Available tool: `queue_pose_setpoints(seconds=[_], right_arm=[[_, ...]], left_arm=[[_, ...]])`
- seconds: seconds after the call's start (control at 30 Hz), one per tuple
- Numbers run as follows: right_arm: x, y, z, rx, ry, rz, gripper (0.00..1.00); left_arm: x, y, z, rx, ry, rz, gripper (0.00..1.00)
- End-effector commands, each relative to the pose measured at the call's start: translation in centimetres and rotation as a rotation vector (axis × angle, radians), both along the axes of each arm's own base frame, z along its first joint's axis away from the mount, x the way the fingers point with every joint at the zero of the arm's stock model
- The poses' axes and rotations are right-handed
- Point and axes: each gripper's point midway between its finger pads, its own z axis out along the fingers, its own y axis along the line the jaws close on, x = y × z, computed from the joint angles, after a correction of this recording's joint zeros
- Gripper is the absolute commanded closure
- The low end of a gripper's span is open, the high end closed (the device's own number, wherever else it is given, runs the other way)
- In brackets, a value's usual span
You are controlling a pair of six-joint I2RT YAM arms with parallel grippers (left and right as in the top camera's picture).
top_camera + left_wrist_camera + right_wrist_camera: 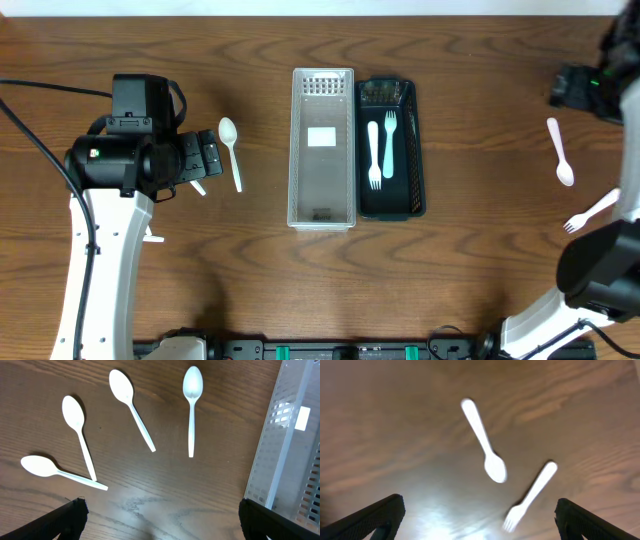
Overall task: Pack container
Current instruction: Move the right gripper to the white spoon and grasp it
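Observation:
The white fork lies clear, so my right gripper should go on lowering to the white spoon's handle (555, 138) before it closes there, as its fingers open across the handle's width (479, 427).
A clear perforated container (322, 205) stands at the table's middle, and its wall shows in the left wrist view (287, 455). Beside it on the right, a dark tray (418, 150) holds two pale forks (381, 148). Several white spoons (191, 407) lie on the wood left of the container. Only one spoon (231, 150) shows whole in the overhead view, the others lie under the arm. My left gripper (205, 160) (160, 522) is open and empty above these spoons. At the far right lie a white spoon (560, 152) (483, 442) and a white fork (590, 212) (530, 496). My right gripper (480, 520) is open and empty above them.
The left arm's cable (40, 140) runs across the table's left side. The right arm's base (600, 270) stands at the front edge, right of the middle. Bare wood lies between the tray and the right-hand cutlery.

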Motion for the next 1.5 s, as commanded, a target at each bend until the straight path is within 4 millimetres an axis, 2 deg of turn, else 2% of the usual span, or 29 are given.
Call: queue_pose_setpoints(seconds=[0.0,0.13,0.3,0.47,0.6,0.8,1.03,1.3,1.47], right_arm=[[-1.4,-0.5,-4.7,0.086,0.117,0.142,0.01],[-3.1,-1.9,-8.3,0.131,0.169,0.147,0.02],[-3.9,-3.3,-11.4,0.142,0.188,0.123,0.02],[-2.6,-4.2,-13.4,0.131,0.173,0.155,0.02],[-0.8,-4.3,-14.9,0.132,0.131,0.183,0.02],[0.6,-3.5,-18.0,0.143,0.144,0.246,0.02],[2.5,-3.2,-18.7,0.119,0.1,0.271,0.01],[1.5,-2.7,-20.6,0.155,0.154,0.269,0.05],[1.4,-2.7,-20.8,0.158,0.158,0.268,0.07]], left_arm=[[0.2,0.2,0.3,-0.001,-0.007,0.018,0.02],[0.2,0.2,0.2,-0.001,-0.006,0.018,0.02],[0.1,0.2,0.2,-0.001,-0.003,0.018,0.02],[0.2,0.2,0.2,-0.001,-0.004,0.018,0.02],[0.2,0.2,0.2,-0.001,-0.004,0.019,0.02],[0.2,0.2,0.2,-0.001,-0.005,0.019,0.02],[0.2,0.2,0.2,-0.001,-0.005,0.019,0.02],[0.2,0.2,0.2,-0.001,-0.005,0.018,0.02],[0.2,0.2,0.2,-0.001,-0.005,0.018,0.02]])
